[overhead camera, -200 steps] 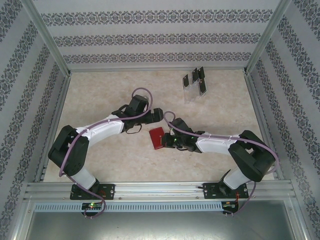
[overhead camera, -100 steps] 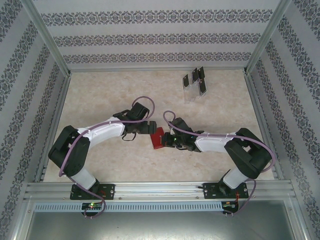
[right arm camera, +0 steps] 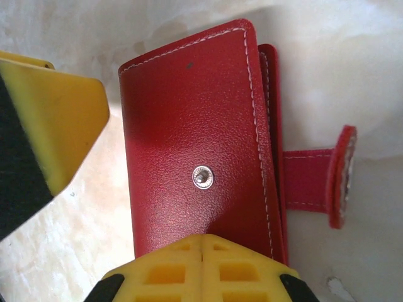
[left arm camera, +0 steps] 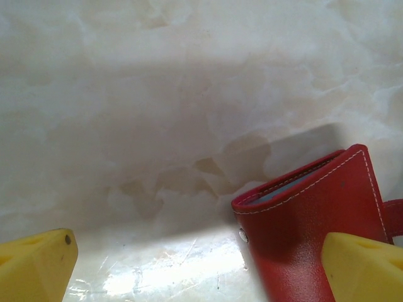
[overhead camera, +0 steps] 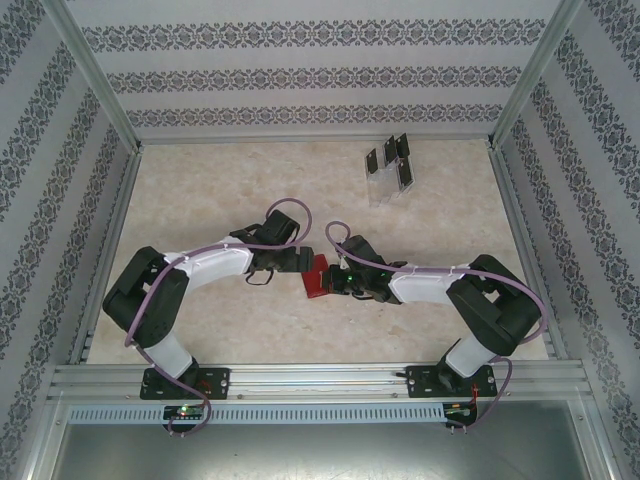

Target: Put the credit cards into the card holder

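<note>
My right gripper needs to lift off and fold the strap's loose end [right arm camera: 341,177] over the stud, because the card holder's strap points away from its snap stud [right arm camera: 203,177].
The card holder [overhead camera: 316,279], a small red wallet, lies folded shut at the table's middle between my two grippers. In the left wrist view its corner [left arm camera: 308,220] sits between the wide-open yellow fingers [left arm camera: 34,267], close to the right one; my left gripper [left arm camera: 201,277] is low over the table. My right gripper [right arm camera: 201,267] is shut, its joined tips resting on the wallet's cover [right arm camera: 189,113] just below the snap stud [right arm camera: 203,177]. The strap [right arm camera: 337,176] hangs loose to the side. The credit cards [overhead camera: 390,163] stand far back to the right.
The dark cards sit in a clear plastic rack [overhead camera: 384,190] near the back right. Metal frame rails [overhead camera: 300,378] and patterned walls bound the table. One finger of the left gripper [right arm camera: 63,119] shows beside the wallet in the right wrist view.
My left gripper has swung in from behind the wallet, coming down and toward the front until its open fingers reach the wallet's left corner. The right gripper has stayed on the wallet.
</note>
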Robot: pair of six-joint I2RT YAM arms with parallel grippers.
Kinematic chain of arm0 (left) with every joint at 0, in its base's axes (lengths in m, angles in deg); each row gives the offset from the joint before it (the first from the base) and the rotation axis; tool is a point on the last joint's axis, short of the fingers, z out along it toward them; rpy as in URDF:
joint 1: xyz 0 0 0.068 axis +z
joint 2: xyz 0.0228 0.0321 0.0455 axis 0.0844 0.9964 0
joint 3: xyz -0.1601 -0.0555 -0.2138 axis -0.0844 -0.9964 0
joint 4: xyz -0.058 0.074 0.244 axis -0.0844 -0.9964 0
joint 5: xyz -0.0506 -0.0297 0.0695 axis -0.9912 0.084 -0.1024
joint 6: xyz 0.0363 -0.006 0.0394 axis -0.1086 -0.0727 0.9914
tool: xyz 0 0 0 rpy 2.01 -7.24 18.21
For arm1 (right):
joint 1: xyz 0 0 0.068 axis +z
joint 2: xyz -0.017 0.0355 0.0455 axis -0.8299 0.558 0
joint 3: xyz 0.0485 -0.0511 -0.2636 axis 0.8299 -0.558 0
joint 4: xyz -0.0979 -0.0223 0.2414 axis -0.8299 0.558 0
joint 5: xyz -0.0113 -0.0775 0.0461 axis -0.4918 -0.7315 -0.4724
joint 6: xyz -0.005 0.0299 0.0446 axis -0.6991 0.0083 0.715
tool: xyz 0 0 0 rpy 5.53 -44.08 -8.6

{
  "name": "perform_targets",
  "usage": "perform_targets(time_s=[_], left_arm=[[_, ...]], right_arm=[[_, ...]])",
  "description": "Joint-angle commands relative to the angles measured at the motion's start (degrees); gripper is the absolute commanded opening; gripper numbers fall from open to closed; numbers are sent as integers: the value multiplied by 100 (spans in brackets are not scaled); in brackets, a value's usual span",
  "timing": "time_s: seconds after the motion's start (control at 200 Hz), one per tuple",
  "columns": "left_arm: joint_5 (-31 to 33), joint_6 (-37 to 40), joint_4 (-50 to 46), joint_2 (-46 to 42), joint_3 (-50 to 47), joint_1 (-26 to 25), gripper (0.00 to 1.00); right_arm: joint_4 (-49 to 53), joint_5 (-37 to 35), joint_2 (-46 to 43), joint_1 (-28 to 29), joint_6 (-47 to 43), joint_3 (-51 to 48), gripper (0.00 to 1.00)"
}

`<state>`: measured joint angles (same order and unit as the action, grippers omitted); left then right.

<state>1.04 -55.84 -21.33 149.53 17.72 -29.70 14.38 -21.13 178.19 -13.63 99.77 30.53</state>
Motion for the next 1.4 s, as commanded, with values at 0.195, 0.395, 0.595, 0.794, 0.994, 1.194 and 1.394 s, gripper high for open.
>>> perform_targets(time_s=[0.195,0.395,0.595,0.794,0.994,1.194,1.394], left_arm=[[51,75,139,362,25,-85,100],[313,-11,-189,551,-12,-85,100],[347,-58,-148,553,-120,-79,100],[394,-75,-168,560,-129,-82,100],[494,-144,-240,519,-176,-84,100],[522,-196,-258,476,-233,-80,100],[565,-205,-277,402,-267,-85,100]], right_arm=[[-149,82,151,-62,35,-75,0],[-131,77,112,-85,41,-96,0],[-131,81,67,-98,43,-135,0],[-149,123,55,-106,71,-127,0],[130,297,-427,-289,35,-29,14],[1081,254,-1385,-792,-314,270,20],[2449,-50,-1418,-1021,-1066,966,36]])
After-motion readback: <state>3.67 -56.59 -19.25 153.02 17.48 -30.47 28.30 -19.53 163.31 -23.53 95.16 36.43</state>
